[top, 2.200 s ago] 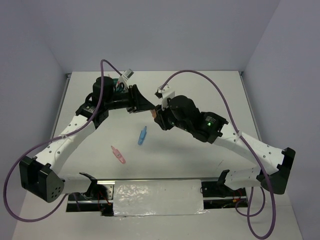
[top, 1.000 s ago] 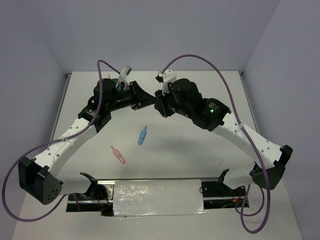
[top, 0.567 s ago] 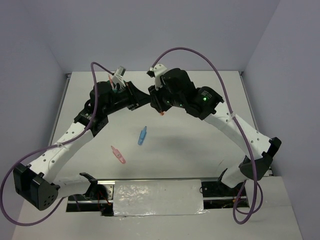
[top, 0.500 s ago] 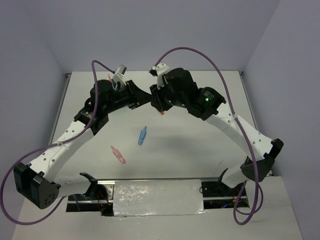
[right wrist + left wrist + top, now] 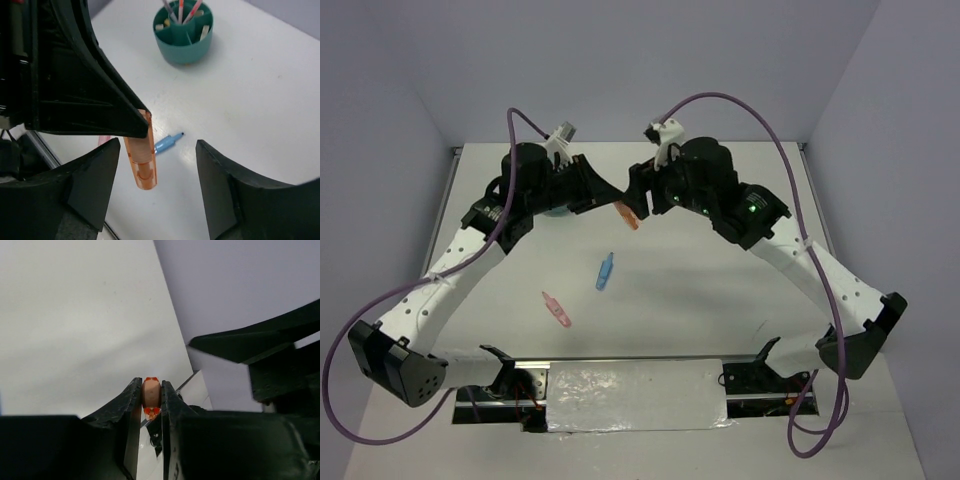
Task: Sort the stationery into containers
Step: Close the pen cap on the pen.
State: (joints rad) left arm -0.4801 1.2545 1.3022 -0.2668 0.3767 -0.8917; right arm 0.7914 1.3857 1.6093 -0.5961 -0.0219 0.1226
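My left gripper should now carry the orange marker until it is inside the teal organiser (image 5: 184, 45), as the orange marker's lower end (image 5: 632, 223) hangs free between my right gripper's open fingers.
A translucent orange marker (image 5: 627, 215) hangs in the air above the table's far middle, and my left gripper (image 5: 617, 207) is shut on its upper end. In the left wrist view the marker (image 5: 151, 394) sits pinched between the two black fingers. My right gripper (image 5: 157, 167) stands open around the marker (image 5: 141, 159), touching nothing; from above it (image 5: 642, 203) faces the left one. A blue marker (image 5: 606, 271) and a pink marker (image 5: 557, 310) lie on the table. The teal organiser (image 5: 183, 36) holds pens and small items; from above my left arm mostly hides it.
The blue marker (image 5: 167, 143) lies on the table straight below the held marker. A silver panel (image 5: 635, 393) lies along the near edge between the arm bases. Walls close in the white table (image 5: 740, 290) on the left, back and right. Purple cables loop above both arms.
My right gripper has opened and let go of the orange marker, which stays in my left gripper. The right wrist has drawn back a little to the right.
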